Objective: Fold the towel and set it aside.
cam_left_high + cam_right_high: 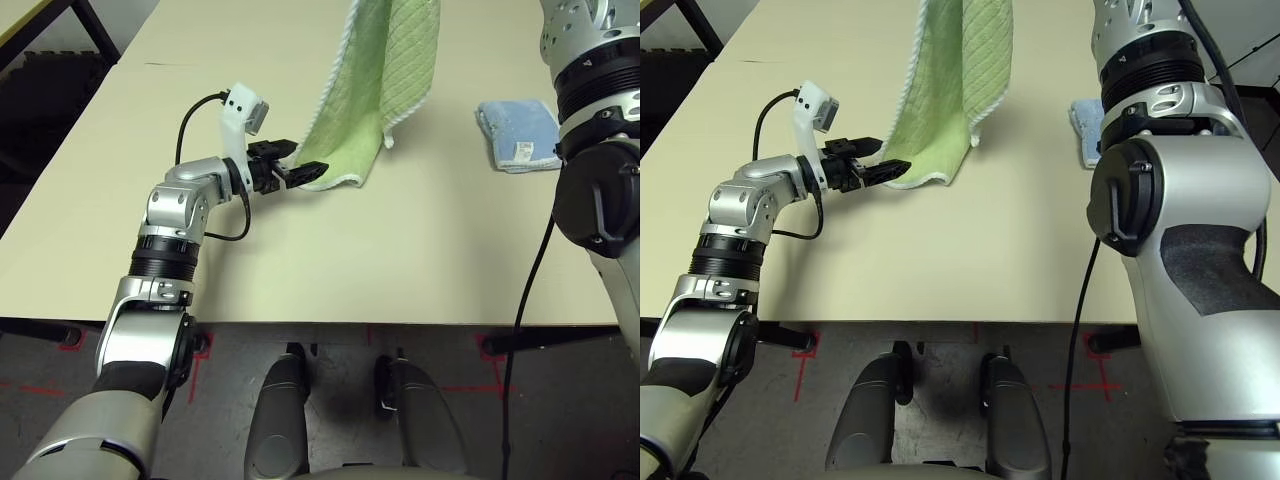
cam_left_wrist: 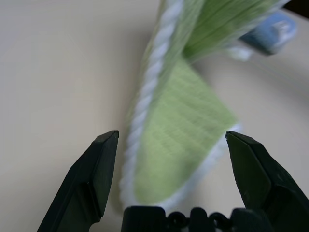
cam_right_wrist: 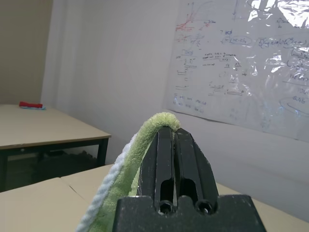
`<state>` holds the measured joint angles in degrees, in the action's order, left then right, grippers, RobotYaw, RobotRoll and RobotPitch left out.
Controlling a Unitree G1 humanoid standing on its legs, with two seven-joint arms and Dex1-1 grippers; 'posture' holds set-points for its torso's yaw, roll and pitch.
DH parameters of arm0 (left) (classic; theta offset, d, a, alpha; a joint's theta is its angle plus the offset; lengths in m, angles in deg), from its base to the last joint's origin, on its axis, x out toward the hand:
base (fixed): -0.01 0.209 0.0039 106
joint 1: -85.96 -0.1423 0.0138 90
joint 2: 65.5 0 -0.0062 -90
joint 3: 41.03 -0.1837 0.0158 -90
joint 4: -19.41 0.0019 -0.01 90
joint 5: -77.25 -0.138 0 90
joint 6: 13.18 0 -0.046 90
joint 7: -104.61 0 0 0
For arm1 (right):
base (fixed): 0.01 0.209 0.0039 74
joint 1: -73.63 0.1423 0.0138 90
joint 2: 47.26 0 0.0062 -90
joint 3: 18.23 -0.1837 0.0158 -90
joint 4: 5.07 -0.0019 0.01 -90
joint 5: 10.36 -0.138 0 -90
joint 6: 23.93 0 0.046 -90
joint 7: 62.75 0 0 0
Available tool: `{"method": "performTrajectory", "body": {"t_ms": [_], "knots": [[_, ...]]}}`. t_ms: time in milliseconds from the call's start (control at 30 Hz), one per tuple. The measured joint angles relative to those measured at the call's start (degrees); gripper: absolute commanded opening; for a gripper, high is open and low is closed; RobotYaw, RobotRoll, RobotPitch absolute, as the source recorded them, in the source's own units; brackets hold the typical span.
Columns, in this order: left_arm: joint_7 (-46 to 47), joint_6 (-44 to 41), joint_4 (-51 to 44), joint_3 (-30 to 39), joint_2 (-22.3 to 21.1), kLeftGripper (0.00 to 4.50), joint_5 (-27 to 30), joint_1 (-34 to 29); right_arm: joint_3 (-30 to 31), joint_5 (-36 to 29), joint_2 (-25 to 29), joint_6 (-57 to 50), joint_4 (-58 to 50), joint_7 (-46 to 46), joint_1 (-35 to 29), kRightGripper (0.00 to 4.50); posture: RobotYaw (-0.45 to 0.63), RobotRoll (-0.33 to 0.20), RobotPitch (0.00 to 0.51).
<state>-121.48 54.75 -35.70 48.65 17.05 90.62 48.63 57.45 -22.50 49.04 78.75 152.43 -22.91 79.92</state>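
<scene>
My gripper will make the light green towel [image 1: 350,120] fold over into a long flat piece when it carries the towel's corners across, because the towel hangs in a limp crease [image 1: 384,85].
The light green towel [image 1: 375,75] with white edging hangs down from above, and its lower corner [image 1: 335,170] rests on the table. My right gripper [image 3: 173,140] is shut on the towel's [image 3: 145,140] upper edge, high over the table. My left gripper [image 1: 300,172] is open at the towel's lower corner, a little above the tabletop. In the left wrist view the corner of the towel [image 2: 178,145] lies between my two black fingers [image 2: 96,169], which stand wide apart on either side of it.
A small folded light blue cloth [image 1: 518,135] lies on the beige table [image 1: 400,260] to the right of the towel. My right arm [image 1: 1170,200] rises large at the right. Another table [image 3: 43,128] and a wall whiteboard [image 3: 241,58] stand beyond.
</scene>
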Motion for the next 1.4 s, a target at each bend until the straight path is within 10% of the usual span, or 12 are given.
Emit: {"method": "performTrajectory", "body": {"t_ms": [267, 633, 1067, 1400], "knots": [[1.5, 4.6, 6.8, 0.6, 0.0, 4.11, -1.5, 2.6, 0.0, 0.0, 0.0, -0.2, -0.1, 0.3, 0.0, 0.0, 0.0, 0.0, 0.193], [-4.9, -3.9, 5.7, 1.2, -0.5, 0.03, -0.1, 2.5, 0.0, 0.0, 0.0, -0.2, -0.2, 0.2, 0.0, 0.0, 0.01, 0.0, 0.194], [-1.0, -3.7, 9.3, 1.5, -0.7, 0.03, -1.3, 4.5, 0.0, 0.0, 1.6, -0.2, -0.2, 0.2, -0.8, 0.0, 0.01, 0.0, 0.197], [-1.4, -3.9, 3.1, 5.1, -14.6, 0.03, -1.9, 9.4, -3.0, -3.4, 8.6, -6.3, -3.3, 6.3, -20.2, 0.0, 0.05, 0.0, 0.206]]}}
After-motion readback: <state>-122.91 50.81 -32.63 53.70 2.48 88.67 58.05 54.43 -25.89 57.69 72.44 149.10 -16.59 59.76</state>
